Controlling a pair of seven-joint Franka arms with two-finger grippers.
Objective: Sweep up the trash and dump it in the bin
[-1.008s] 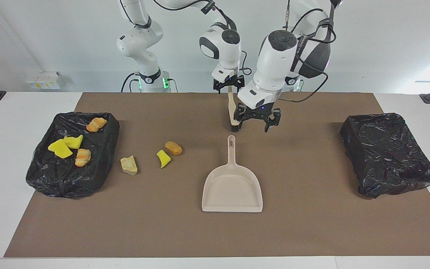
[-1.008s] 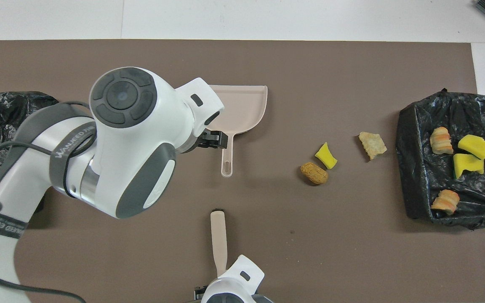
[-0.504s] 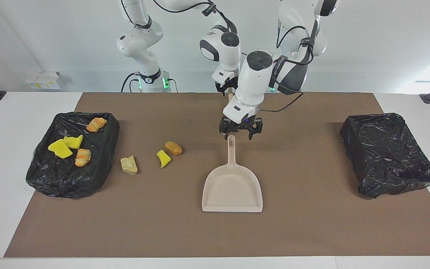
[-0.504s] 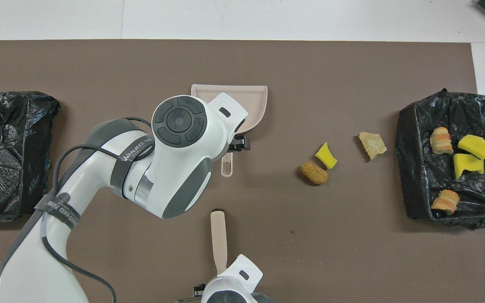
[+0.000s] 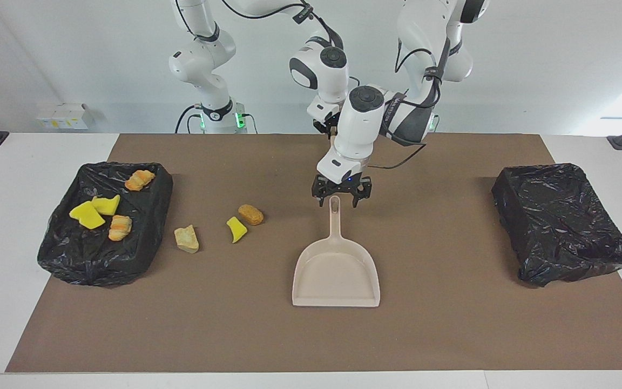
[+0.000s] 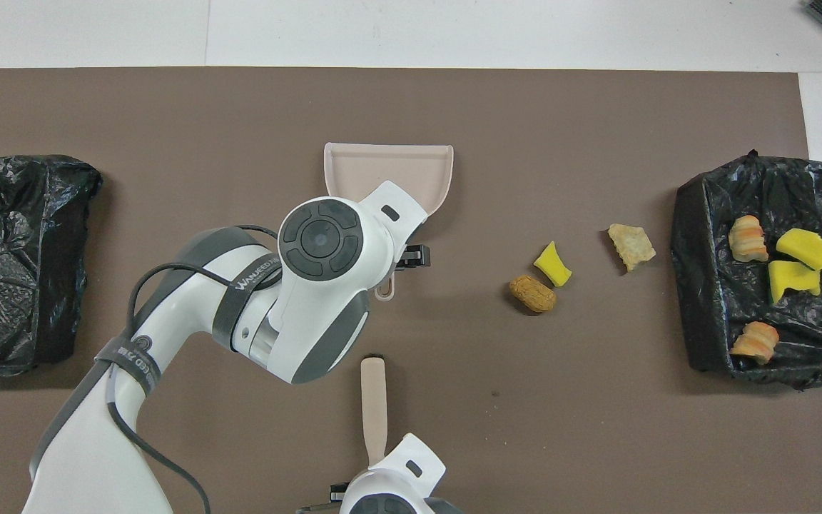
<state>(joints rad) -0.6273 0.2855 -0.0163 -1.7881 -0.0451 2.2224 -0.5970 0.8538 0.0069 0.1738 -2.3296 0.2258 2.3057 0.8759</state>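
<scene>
The dustpan's open edge [image 5: 336,304] points past the trash. My left gripper should grab the dustpan's handle [image 5: 335,219] and turn the dustpan toward the trash before the brush sweeps.
The trash: a tan lump [image 5: 187,239], a yellow wedge [image 5: 236,228] and an orange-brown lump [image 5: 250,214] lie on the brown mat. Several more pieces lie in the black-lined bin [image 5: 143,216] at the right arm's end. The beige dustpan [image 5: 336,270] lies flat, with its handle pointing toward the robots. My left gripper [image 5: 337,201] is open, above the handle's end. My right gripper [image 6: 377,462] is shut on the beige brush [image 6: 373,400]. It holds the brush above the mat, nearer to the robots than the dustpan.
A second black-lined bin [image 5: 562,221] stands at the left arm's end with no trash showing in it. The brown mat [image 5: 451,324] covers most of the white table. The left arm [image 6: 240,300] hides part of the dustpan in the overhead view.
My left gripper has swung toward the right arm's end and come down to hover above the end of the dustpan's handle. The right arm, the brush and the trash have stayed put.
</scene>
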